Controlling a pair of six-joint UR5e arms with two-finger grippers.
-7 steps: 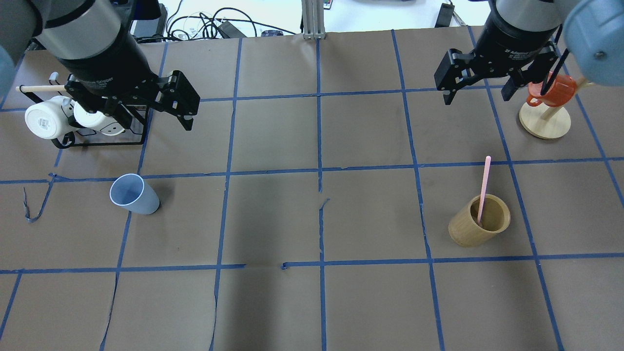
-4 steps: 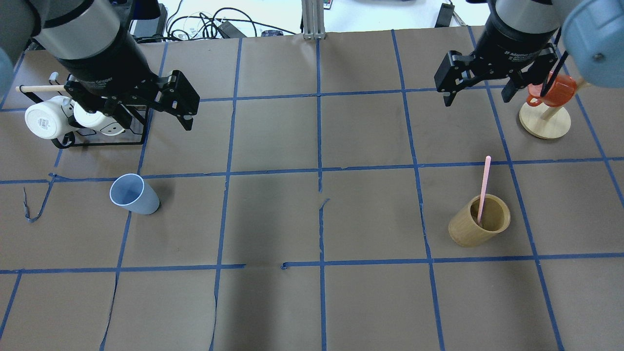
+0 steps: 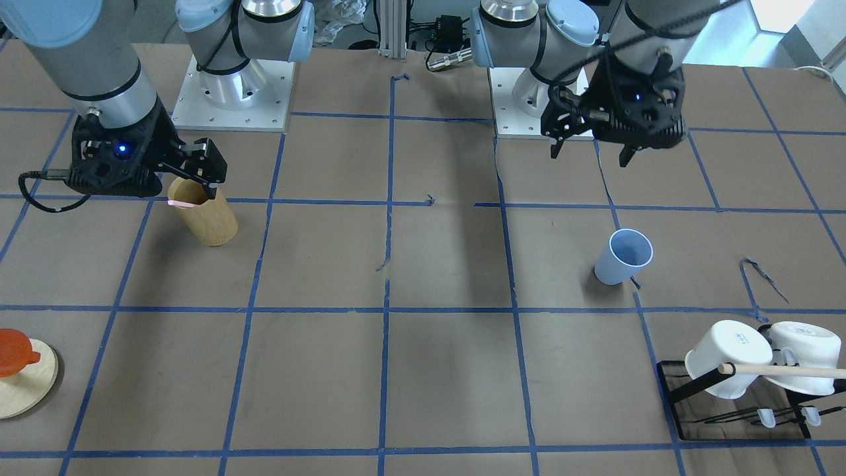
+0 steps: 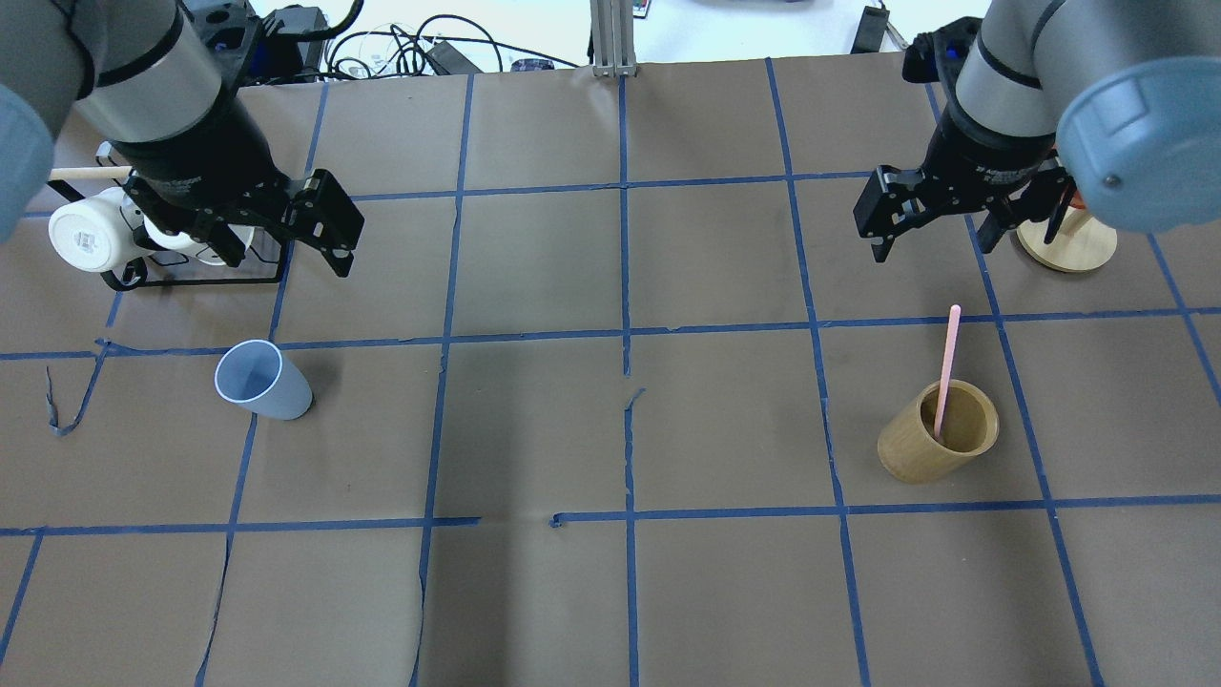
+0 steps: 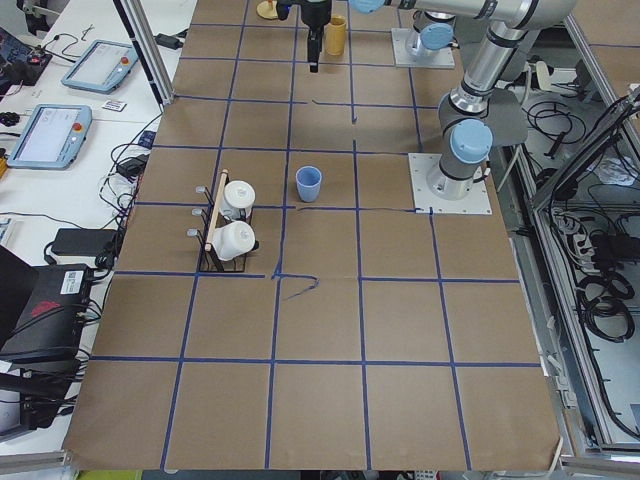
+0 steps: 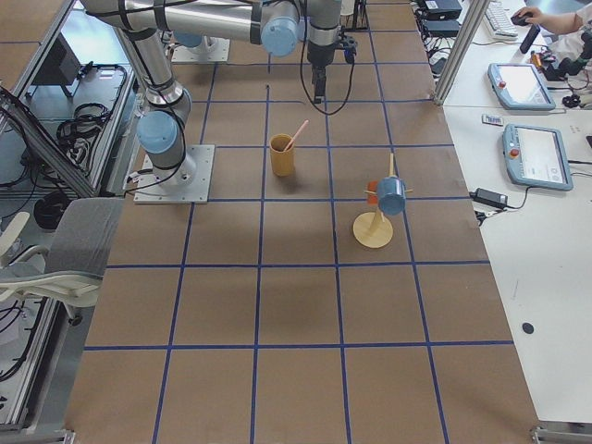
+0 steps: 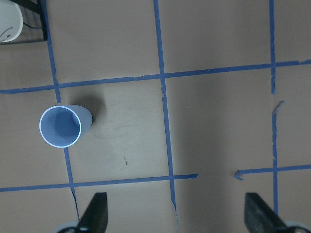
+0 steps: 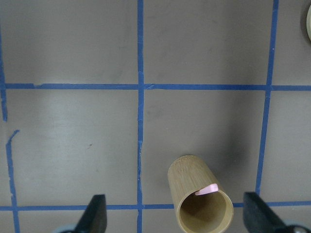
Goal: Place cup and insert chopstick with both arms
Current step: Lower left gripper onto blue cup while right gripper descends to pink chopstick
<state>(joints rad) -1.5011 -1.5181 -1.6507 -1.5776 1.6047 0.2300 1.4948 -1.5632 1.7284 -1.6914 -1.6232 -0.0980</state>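
Note:
The pale pink chopstick [image 3: 182, 203] is leaning loosely in the wide bamboo holder [image 3: 203, 213]. The chopstick will slip out when I lift it, and the holder will stay standing.
The light blue cup [image 4: 262, 382] stands upright on the left of the table, also in the left wrist view [image 7: 60, 127], but on the right in the front view [image 3: 621, 256]. A pale pink chopstick [image 4: 946, 367] leans in a tan bamboo holder [image 4: 940, 431] on the right; its tip shows in the right wrist view [image 8: 206, 190]. My left gripper [image 4: 284, 239] is open and empty, hovering beyond the cup. My right gripper [image 4: 930, 229] is open and empty, hovering beyond the holder [image 8: 199, 199].
A black wire rack [image 4: 205, 277] with white mugs [image 4: 86, 237] and a wooden rod sits at the far left, behind the left gripper. A round wooden stand [image 4: 1066, 246] is at the far right, with a red mug [image 3: 13, 354] on it. Blue tape lines grid the brown table.
Both grippers have moved nearer in the overhead view: the left toward the cup, the right toward the bamboo holder. Both stay open. The cup and chopstick have not moved.

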